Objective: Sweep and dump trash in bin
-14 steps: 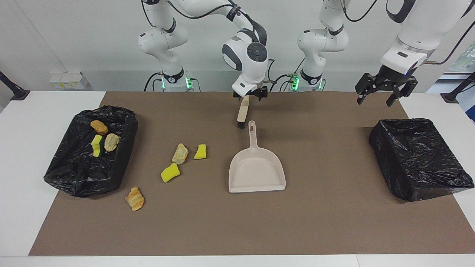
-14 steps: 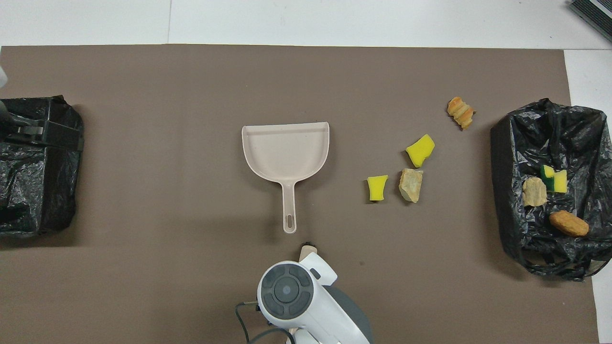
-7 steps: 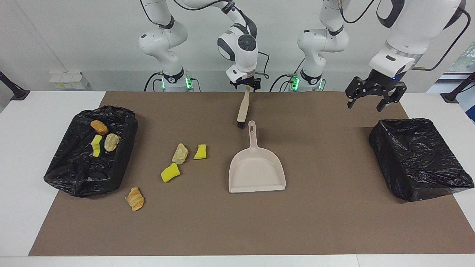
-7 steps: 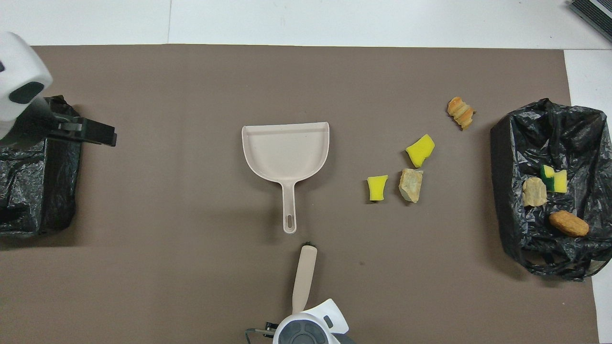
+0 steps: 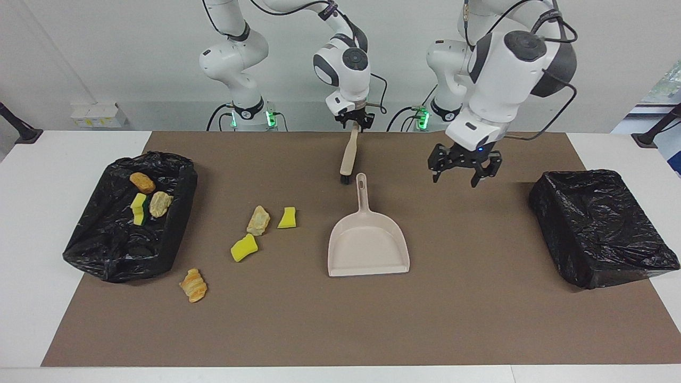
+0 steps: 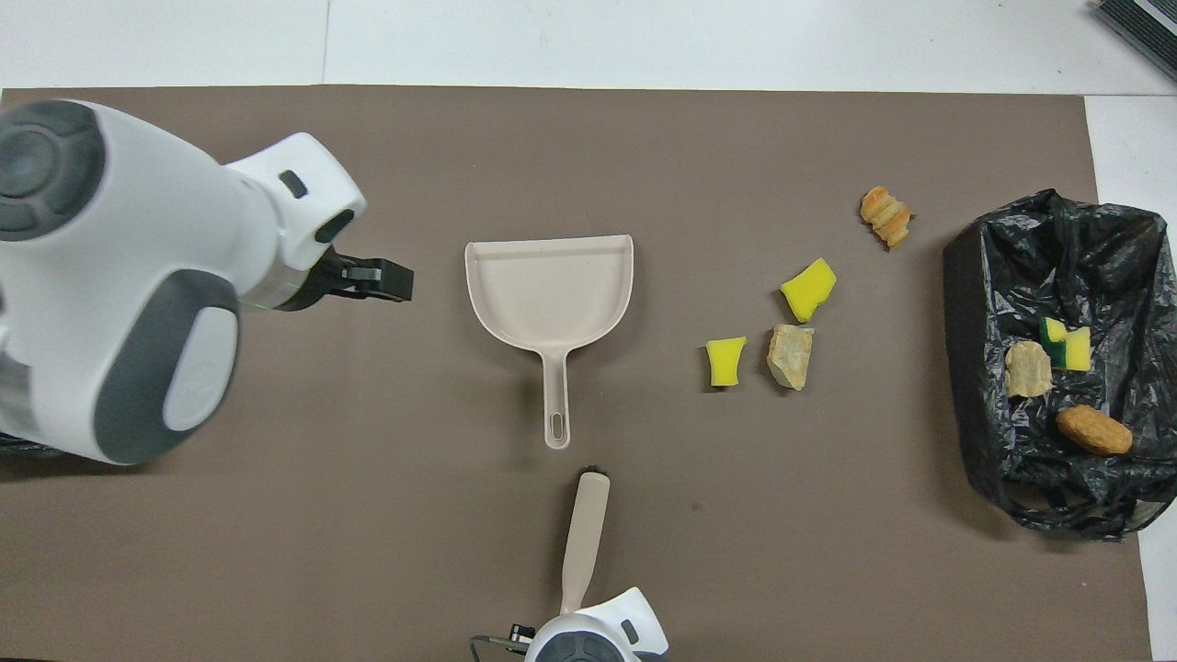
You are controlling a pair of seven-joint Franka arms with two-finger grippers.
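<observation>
The tray [image 6: 551, 285] is smooth and shallow, so all the swept trash will slide out of the beige dustpan [image 6: 556, 406] when I tip it over the bin.
Loose trash lies on the brown mat: two yellow sponge chunks [image 5: 287, 218] [image 5: 244, 248], a tan piece [image 5: 258, 220] and a golden pastry [image 5: 193, 285]. Three more bits [image 5: 142, 182] sit in the black-lined bin [image 5: 181, 213] at the right arm's end. The beige dustpan [image 5: 368, 244] lies mid-mat, its handle toward the robots. The brush [image 5: 348, 159] lies just nearer to the robots. My right gripper [image 5: 355, 125] is shut on its handle end. My left gripper [image 5: 462, 176] hangs open over bare mat beside the dustpan, toward the left arm's end.
A second black-lined bin [image 5: 596, 223] stands at the left arm's end of the table. The brown mat [image 5: 479, 319] covers most of the white table. From overhead, the left arm's wrist [image 6: 138, 276] covers that end of the mat.
The left arm has swung from above its end's bin toward the dustpan and come lower. The right gripper has slid back along the brush to the handle's end and closed on it.
</observation>
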